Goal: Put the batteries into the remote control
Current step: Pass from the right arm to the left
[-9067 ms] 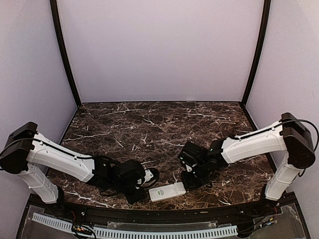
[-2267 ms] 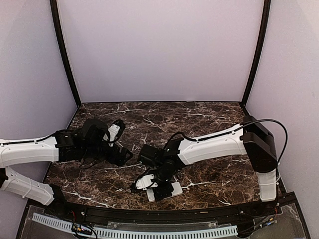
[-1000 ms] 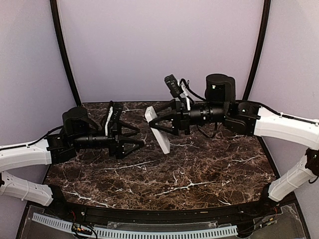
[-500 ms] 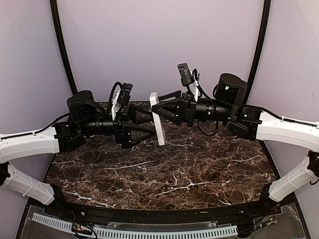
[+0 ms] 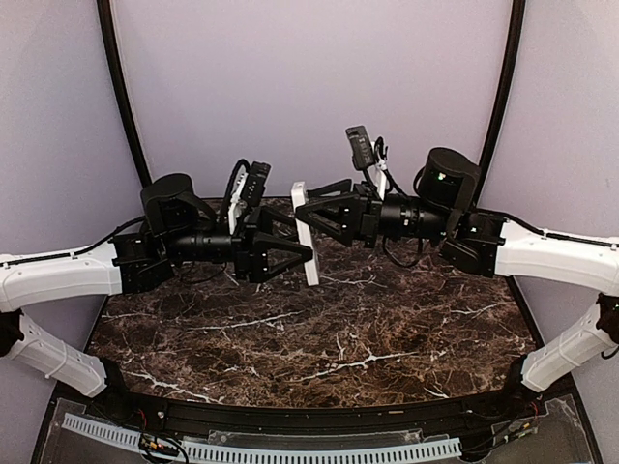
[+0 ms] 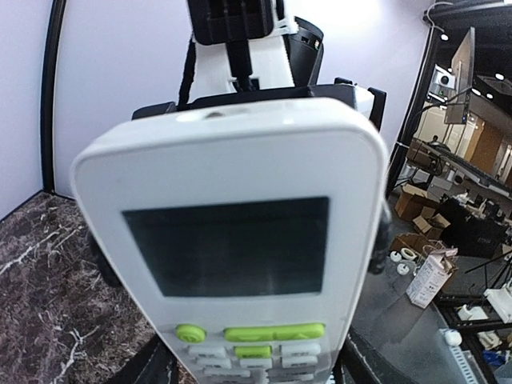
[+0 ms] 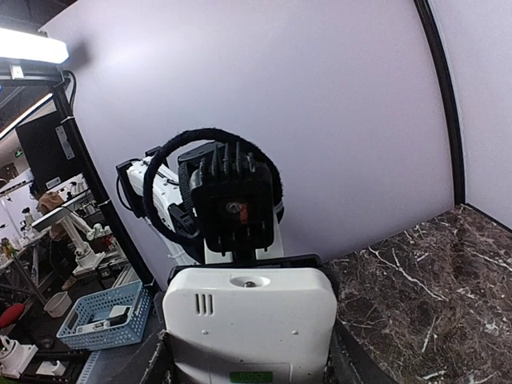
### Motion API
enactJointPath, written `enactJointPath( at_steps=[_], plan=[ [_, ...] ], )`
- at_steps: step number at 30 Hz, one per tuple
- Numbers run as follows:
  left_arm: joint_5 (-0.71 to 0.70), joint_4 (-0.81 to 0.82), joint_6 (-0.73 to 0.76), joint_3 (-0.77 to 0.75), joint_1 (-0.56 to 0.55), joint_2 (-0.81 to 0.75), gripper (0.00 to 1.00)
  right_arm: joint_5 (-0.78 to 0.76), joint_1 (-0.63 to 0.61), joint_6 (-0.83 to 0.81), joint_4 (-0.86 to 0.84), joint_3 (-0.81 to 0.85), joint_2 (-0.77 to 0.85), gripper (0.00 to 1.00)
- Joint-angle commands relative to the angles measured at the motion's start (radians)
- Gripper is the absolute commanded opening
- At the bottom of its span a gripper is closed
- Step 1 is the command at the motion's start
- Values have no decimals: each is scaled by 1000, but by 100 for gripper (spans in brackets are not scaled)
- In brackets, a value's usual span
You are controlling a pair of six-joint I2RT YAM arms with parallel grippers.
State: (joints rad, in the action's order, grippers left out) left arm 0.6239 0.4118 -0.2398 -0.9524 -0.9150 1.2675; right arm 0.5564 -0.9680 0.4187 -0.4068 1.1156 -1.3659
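Next, my right gripper opens and backs off the upper part of the remote control (image 5: pixel 299 196) it still holds before my left gripper lays it face-up on the marble (image 5: pixel 274 311).
The white remote control (image 5: pixel 308 244) hangs upright in the air over the marble table (image 5: pixel 338 329). My right gripper (image 5: pixel 302 215) is shut on its sides from the right, and the plain back with a green mark (image 7: pixel 250 328) faces that wrist camera. My left gripper (image 5: pixel 300 242) reaches in from the left. Its fingers (image 6: pixel 152 370) flank the lower part of the remote's face (image 6: pixel 232 240), open, with a thin gap on the right side. The dark display and green buttons face the left wrist camera. No batteries are in view.
Both arms are raised and meet mid-air at the back centre of the table. Black frame posts (image 5: pixel 126 106) stand at the back corners against lilac walls. A blue basket (image 7: pixel 104 316) sits off the table in the background.
Both arms rose and met. My left gripper rose and moved back, then slid right until its fingers came round the remote, and its jaws began to close. The right gripper took hold and tipped the remote upright.
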Motion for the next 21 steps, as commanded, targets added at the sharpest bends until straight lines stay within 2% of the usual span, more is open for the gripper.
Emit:
enactJointPath(
  at_steps=[1, 3, 6, 9, 11, 12, 13, 14, 15, 18, 21],
  plan=[
    [20, 25, -10, -29, -7, 7, 61, 30, 5, 30, -86, -10, -11, 19],
    [32, 27, -17, -34, -7, 16, 53, 33, 5, 32, -88, -12, -13, 19],
    [57, 28, -27, -38, -7, 24, 32, 34, 5, 35, -92, -19, -13, 19],
    [67, 25, -35, -30, -7, 15, 17, 26, 5, 33, -84, -28, -6, 21],
    [51, 6, -36, -16, -7, 3, 5, 1, 5, 25, -69, -40, 9, 36],
    [20, -24, -38, -13, -7, -5, 2, -26, 5, 19, -54, -44, 19, 48],
    [-3, -47, -40, -14, -7, -9, 0, -60, 5, 13, -23, -46, 31, 64],
    [-69, -104, -48, -15, -7, -14, 0, -107, 5, 7, 13, -48, 45, 89],
    [-113, -145, -66, -22, -7, -14, 0, -160, 6, -3, 61, -46, 59, 97],
    [-394, -402, -121, -54, -7, 19, 0, -375, 5, -28, 275, -16, 96, 98],
    [-536, -539, -221, -72, -7, 83, 0, -614, 6, -15, 525, 24, 103, 99]
  ],
)
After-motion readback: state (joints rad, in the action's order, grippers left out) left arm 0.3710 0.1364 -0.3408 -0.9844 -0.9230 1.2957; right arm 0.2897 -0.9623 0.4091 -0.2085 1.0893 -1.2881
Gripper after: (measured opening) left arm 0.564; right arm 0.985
